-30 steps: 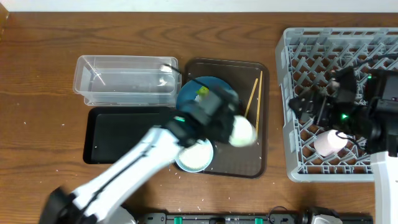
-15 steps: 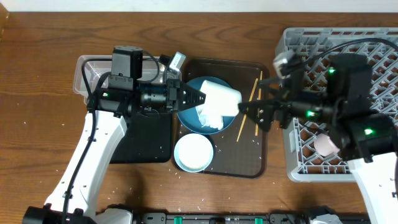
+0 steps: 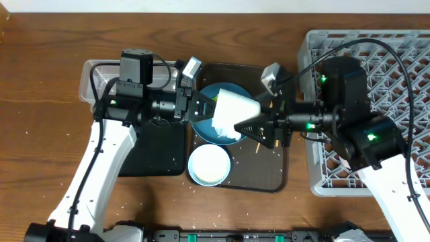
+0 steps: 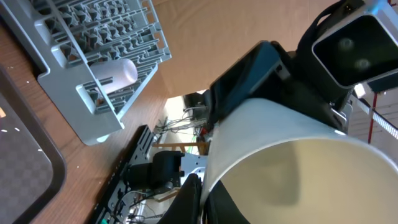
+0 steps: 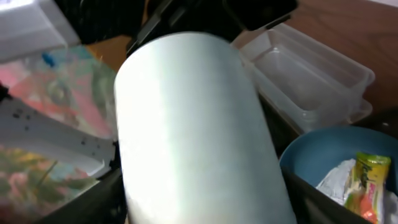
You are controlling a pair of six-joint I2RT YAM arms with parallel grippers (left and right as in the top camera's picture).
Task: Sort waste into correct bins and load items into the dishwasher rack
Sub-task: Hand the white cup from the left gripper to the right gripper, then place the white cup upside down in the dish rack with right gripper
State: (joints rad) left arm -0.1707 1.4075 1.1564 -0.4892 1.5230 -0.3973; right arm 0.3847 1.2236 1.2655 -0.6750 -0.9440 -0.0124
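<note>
Next, my left gripper tips the rice that fills the light blue bowl [image 3: 209, 165] into the black tray [image 3: 153, 153] once my right gripper has the cup, before the bowl goes into the rack.
The small white cup [image 3: 236, 107] hangs on its side above the blue plate [image 3: 201, 126]. My left gripper [image 3: 213, 109] is shut on its rim, one finger inside and one outside [image 4: 202, 186]. From the right, my right gripper [image 3: 250, 124] is shut on the cup's body [image 5: 193, 124], a dark finger pressed to each side [image 5: 208, 199]. The plate [image 5: 317, 155] holds the white tissue [image 5: 339, 177] and the snack wrapper [image 5: 367, 180]. The light blue bowl [image 3: 209, 165] and the chopsticks [image 3: 274, 101] lie on the brown tray [image 3: 269, 176]. A pale cup [image 4: 115, 73] lies in the dishwasher rack [image 3: 403, 47].
The clear tub [image 3: 101, 81] stands at the back left with the black tray [image 3: 154, 144] in front of it, both under my left arm. Loose rice grains dot the wood near the table's front edge. My right arm reaches out over the rack's left side.
My right gripper has come left from the rack to the cup and closed its jaws around the body. My left gripper has swung the cup up over the plate and holds it there.
</note>
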